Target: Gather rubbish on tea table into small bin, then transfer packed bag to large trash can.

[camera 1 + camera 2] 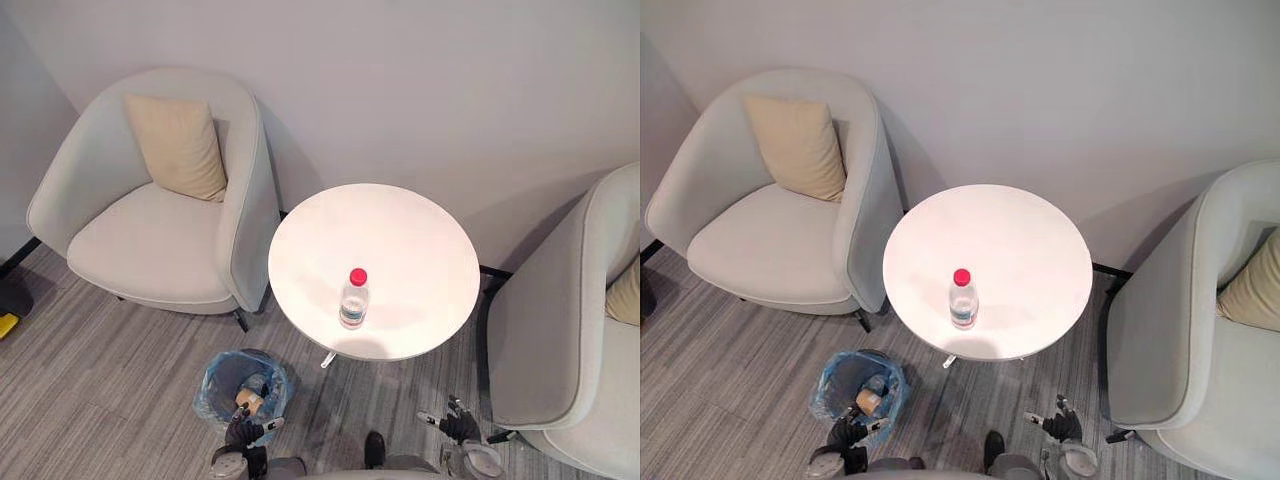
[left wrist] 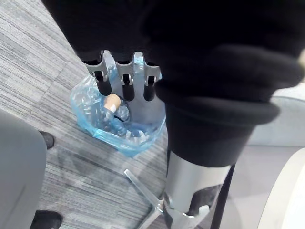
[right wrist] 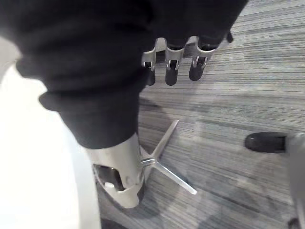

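Note:
The bag's loose, crumpled edge (image 1: 208,400) hangs over the small bin's rim. The blue bag (image 1: 231,374) will slip free when I lift it, and the small bin will stay standing.
A clear water bottle (image 1: 353,298) with a red cap stands upright on the round white tea table (image 1: 400,230), near its front edge. On the floor to the front left of the table sits the small bin (image 1: 207,385), lined with a blue bag (image 2: 125,137). A tan item (image 2: 113,101) and other rubbish lie inside it. My left hand (image 1: 246,431) hovers at the bin's near rim, its fingers (image 2: 125,82) straight, open and holding nothing. My right hand (image 1: 458,426) hangs low at the table's front right, its fingers (image 3: 172,67) relaxed, open and empty.
A grey armchair (image 1: 150,245) with a beige cushion (image 1: 178,145) stands left of the table. Another armchair (image 1: 555,340) is close on the right. The table's metal foot (image 3: 164,160) spreads over the striped grey carpet between the bin and my right hand.

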